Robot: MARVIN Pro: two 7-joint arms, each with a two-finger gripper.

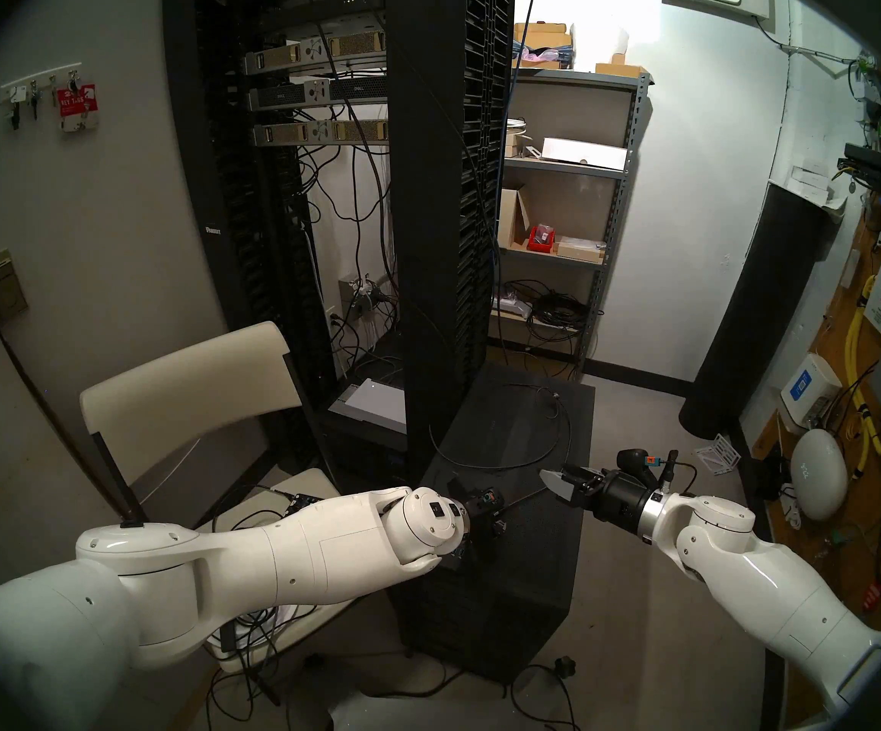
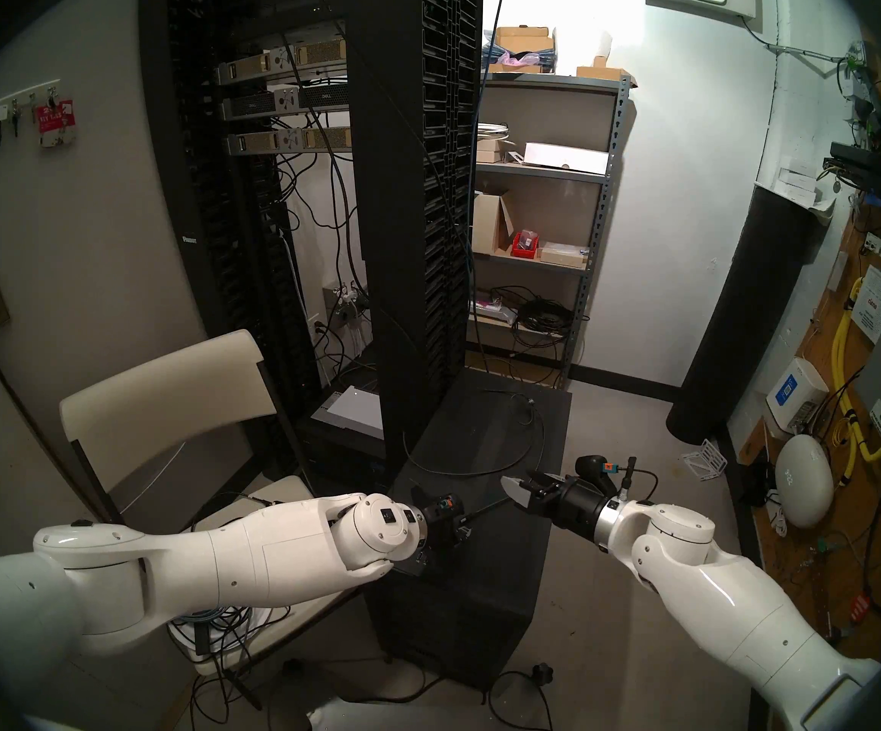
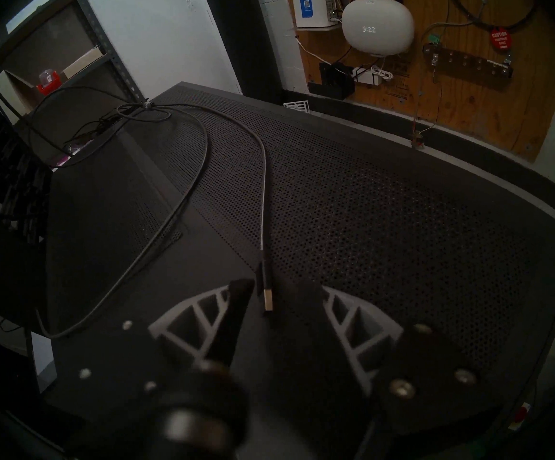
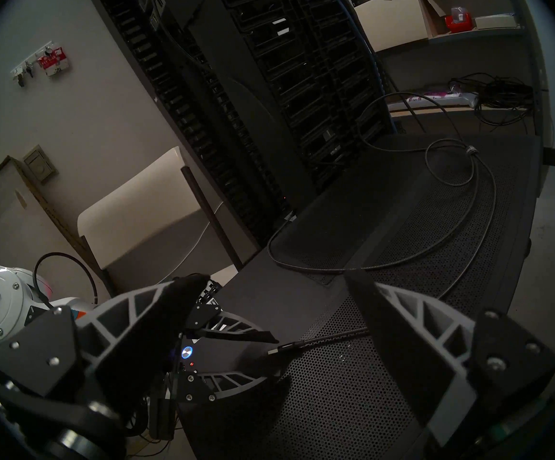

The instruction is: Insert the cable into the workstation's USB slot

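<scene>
The cable should arch up behind the black plug (image 3: 266, 288) when I lift it, and the cable's loops should stay lying, because there are slack curves (image 3: 260, 147) between the plug and the loops.
The workstation (image 1: 533, 556) is a black tower with a perforated top (image 3: 402, 217). The thin dark grey cable (image 1: 559, 434) loops over that top (image 3: 264, 183). Its black USB plug (image 3: 267, 290) with a metal tip lies flat near the front edge. My left gripper (image 3: 271, 285) straddles the plug with one finger on each side and narrow gaps still showing, so it is open. In the right wrist view the plug (image 4: 282, 347) sits between the left gripper's fingertips (image 4: 277, 340). Beside them glow a blue-lit button (image 4: 187, 352) and a red LED (image 4: 192, 363). I cannot make out the USB slot. My right gripper (image 1: 554, 479) hovers open and empty over the top's right side.
A tall black server rack (image 1: 427, 186) stands right behind the workstation. A cream folding chair (image 1: 185, 387) with cords on its seat is on the left. Metal shelves (image 1: 559, 186) line the back wall, and a black cylinder (image 1: 760, 302) leans at the right.
</scene>
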